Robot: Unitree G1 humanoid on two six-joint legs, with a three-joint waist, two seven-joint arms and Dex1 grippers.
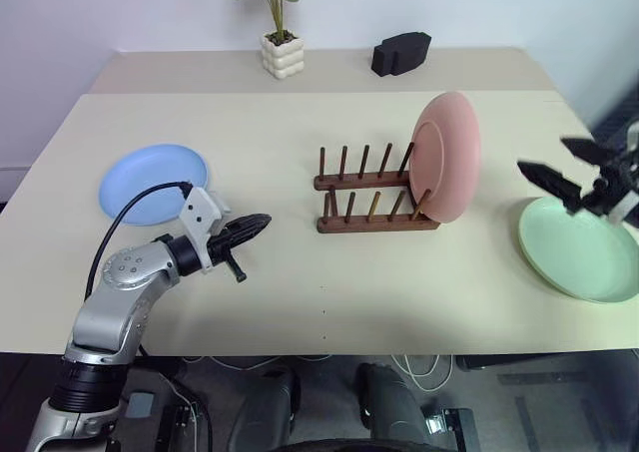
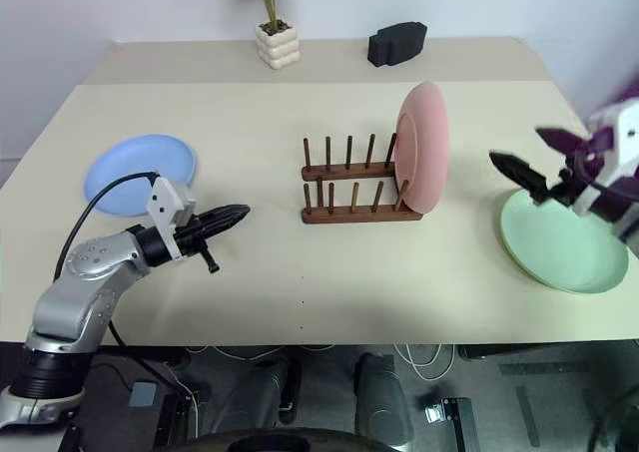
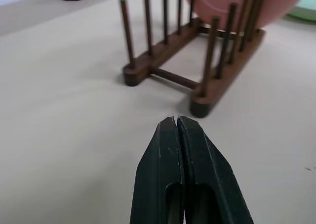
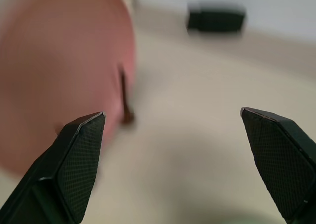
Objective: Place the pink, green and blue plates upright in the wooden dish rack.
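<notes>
The robot's right gripper has its open fingers above the green plate's free rim (image 1: 521,230) facing the rack. It should keep going down until the fingers are on both sides of that rim (image 1: 525,215), then close.
The pink plate (image 1: 446,156) stands upright in the right end slot of the wooden dish rack (image 1: 374,205) at the table's middle. The blue plate (image 1: 150,181) lies flat at the left. The green plate (image 1: 584,257) lies flat near the table's right edge. My left gripper (image 1: 262,222) is shut and empty, held low between the blue plate and the rack, pointing at the rack (image 3: 163,75). My right gripper (image 1: 544,155) hangs open and empty above the green plate's far-left rim, apart from the pink plate (image 4: 64,70).
A small potted plant (image 1: 282,53) in a white pot and a black block (image 1: 401,53) stand at the table's far side. The rack's left slots hold nothing. Bare tabletop (image 1: 329,292) lies in front of the rack.
</notes>
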